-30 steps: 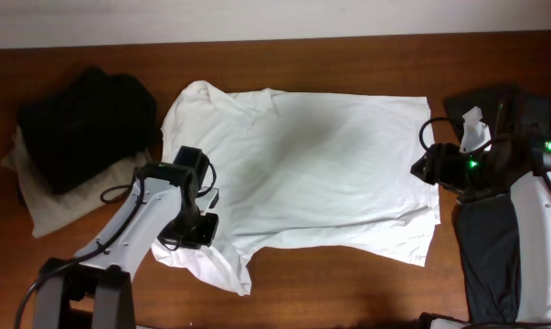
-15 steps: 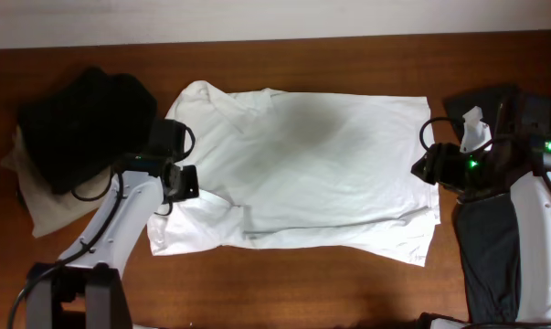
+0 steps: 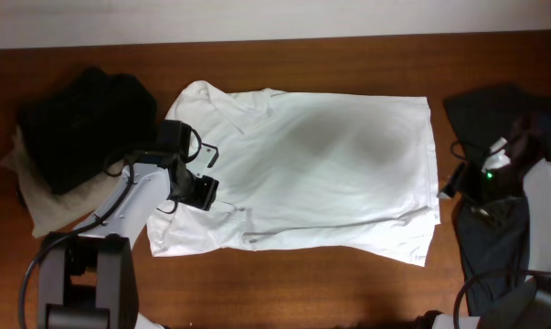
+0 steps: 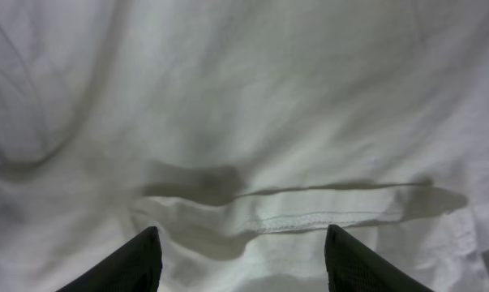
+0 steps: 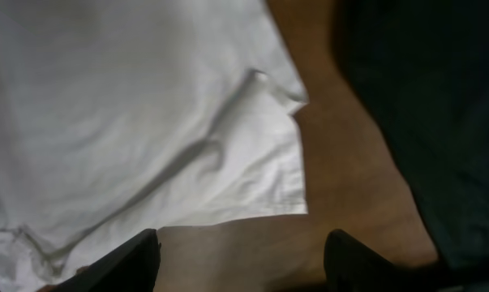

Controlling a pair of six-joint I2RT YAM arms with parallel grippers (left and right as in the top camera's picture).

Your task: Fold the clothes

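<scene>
My left gripper is far from the white shirt's front corner [image 3: 419, 255], which sticks out, so my right gripper should pinch that corner and fold it back over the shirt's body [image 3: 414, 166].
The clothes are chiefly a white shirt [image 3: 330, 174] spread flat across the middle of the table, its left sleeve folded inward over the body. My left gripper [image 3: 205, 192] hovers open over that folded part. In the left wrist view the sleeve's stitched hem [image 4: 309, 219] lies loose just beyond the left gripper [image 4: 244, 261], nothing between the fingers. My right gripper [image 3: 450, 185] is open beside the shirt's right edge. The right wrist view shows the right gripper [image 5: 244, 264] above bare wood, with the shirt's corner [image 5: 260, 162] ahead of it.
A black garment [image 3: 83, 123] lies heaped on a beige one [image 3: 42, 210] at the left end. A dark slate-blue garment [image 3: 490, 247] lies at the right end, under my right arm and also in the right wrist view [image 5: 422, 122]. Bare wood runs along the front edge.
My left gripper carried the lower left sleeve up and inward over the shirt, then opened and let it go. My right gripper drew back to the right, off the shirt's edge.
</scene>
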